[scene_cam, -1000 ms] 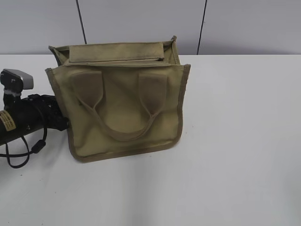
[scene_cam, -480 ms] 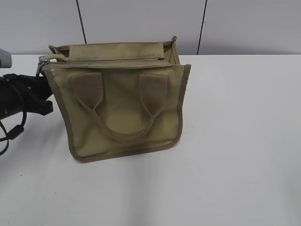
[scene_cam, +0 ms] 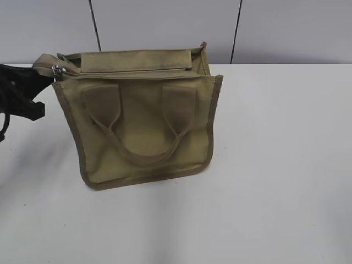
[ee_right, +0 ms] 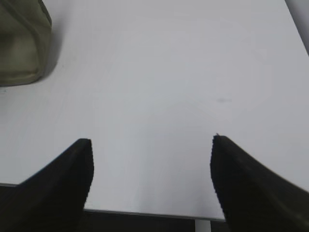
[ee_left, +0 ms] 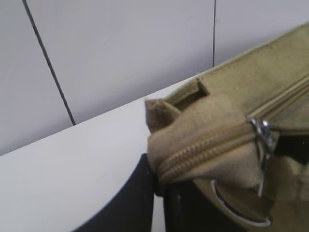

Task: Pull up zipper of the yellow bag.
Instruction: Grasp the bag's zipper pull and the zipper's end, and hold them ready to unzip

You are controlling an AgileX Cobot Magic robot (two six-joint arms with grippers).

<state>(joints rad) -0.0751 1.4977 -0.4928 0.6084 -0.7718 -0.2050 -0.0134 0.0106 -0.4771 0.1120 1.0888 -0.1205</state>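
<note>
My left gripper is pinching the zipper's fabric end (scene_cam: 45,62). This should hold that end of the zipper steady while I pull the grey slider to the other end.
The olive green bag (scene_cam: 143,121) stands upright on the white table (scene_cam: 275,165), handles hanging on its front. The zipper (scene_cam: 126,70) runs along its top, and its grey slider (scene_cam: 56,70) sits at the left end. My left gripper (scene_cam: 39,69) is at the bag's top left corner, shut on the zipper's fabric end (ee_left: 193,150). In the left wrist view the left gripper (ee_left: 159,186) pinches that end just left of the slider (ee_left: 261,133). My right gripper (ee_right: 150,159) is open and empty over bare table, with the bag's corner (ee_right: 21,43) at its far left.
A grey panelled wall (scene_cam: 165,22) stands right behind the bag. The table's near edge (ee_right: 145,212) lies under my right gripper. White tabletop stretches to the right of and in front of the bag.
My left gripper has risen from beside the bag's lower left side to its top left corner. The zipper's end and slider now stick out to the left there.
</note>
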